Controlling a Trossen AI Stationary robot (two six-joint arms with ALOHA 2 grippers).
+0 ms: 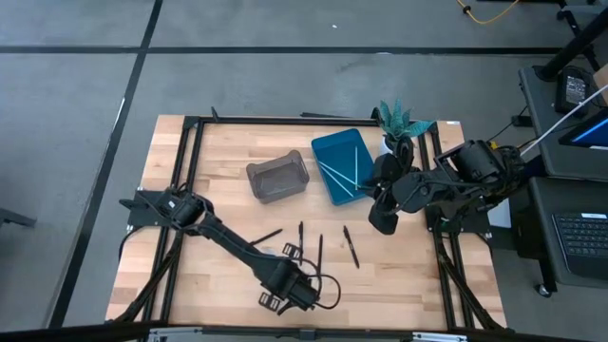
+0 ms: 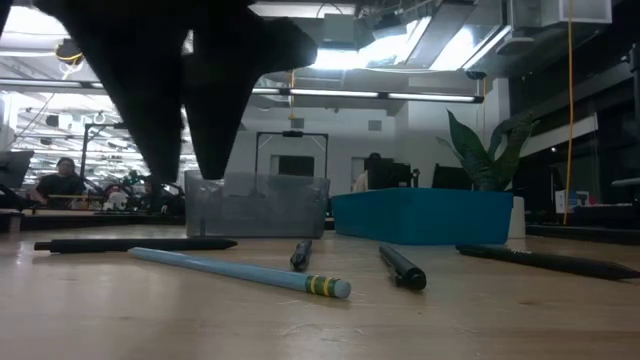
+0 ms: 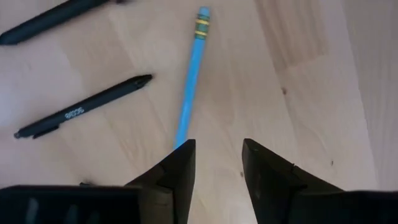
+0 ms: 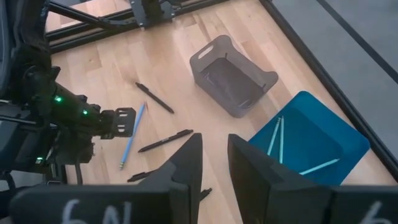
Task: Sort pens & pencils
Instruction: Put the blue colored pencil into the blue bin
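The light blue pencil's body [image 3: 181, 134] runs under a finger of my left gripper, so next I move the fingers astride the pencil's body, nearer the pencil's eraser, before closing.
My left gripper [image 1: 288, 285] [image 3: 219, 155] is open and hovers near the table's near edge. Its fingertips [image 2: 185, 172] hang above a light blue pencil [image 3: 191, 74] [image 2: 240, 271] lying flat on the wood; one end lies right by a fingertip, and I see no touch. Several black pens [image 1: 320, 250] [image 3: 84, 109] lie flat around it in the table's middle. A blue tray [image 1: 342, 166] holds a few light blue pencils [image 4: 277, 134]. My right gripper [image 1: 384, 220] [image 4: 214, 163] is nearly closed, raised beside the tray's right side, and holds nothing.
A grey bin [image 1: 277, 178] [image 4: 233, 74] stands left of the blue tray toward the far edge. A green spiky potted plant [image 1: 399, 123] [image 2: 490, 150] stands behind the tray at the far right. A black frame [image 1: 190, 128] borders the table. Bare wood lies on the near right.
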